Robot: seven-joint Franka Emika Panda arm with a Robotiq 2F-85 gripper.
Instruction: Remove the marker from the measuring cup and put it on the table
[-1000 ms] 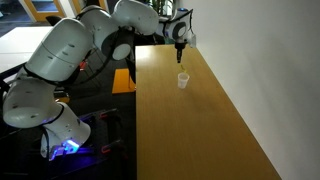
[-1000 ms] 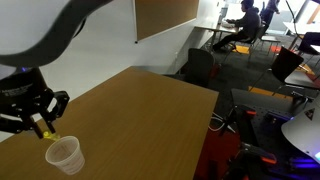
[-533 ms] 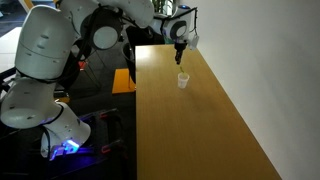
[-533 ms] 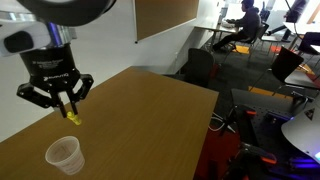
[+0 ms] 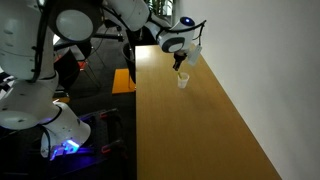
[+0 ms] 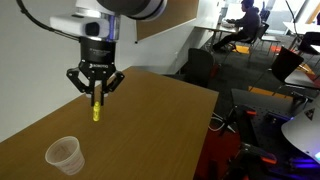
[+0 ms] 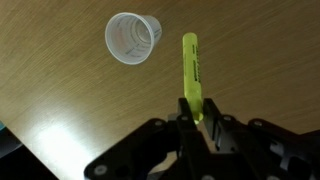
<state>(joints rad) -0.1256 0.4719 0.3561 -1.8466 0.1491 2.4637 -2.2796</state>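
My gripper needs to swing away from the measuring cup [image 6: 65, 154], since the marker hangs close beside it, and then lower the marker onto the open tabletop [image 6: 131, 135].
My gripper [image 6: 96, 97] is shut on the yellow marker [image 6: 97, 108], which hangs upright from the jaws above the table [image 6: 150, 130]. In the wrist view the marker [image 7: 193, 72] sticks out from between the fingertips [image 7: 200, 124]. The whitish translucent measuring cup [image 6: 64, 155] stands upright and empty on the table, off to the side of the gripper. It also shows in the wrist view [image 7: 133, 37], with its inside empty, and in an exterior view [image 5: 183, 81] just below the gripper [image 5: 179, 66].
The long light-brown tabletop [image 5: 190, 130] runs along a white wall [image 5: 270, 70]. A small orange surface [image 5: 123, 81] sits beside the table's far end. Office chairs [image 6: 200, 68] and a seated person [image 6: 240, 20] are beyond the table's edge.
The gripper has carried the marker up and sideways away from the cup, and the arm has swung round. The cup has stayed in place.
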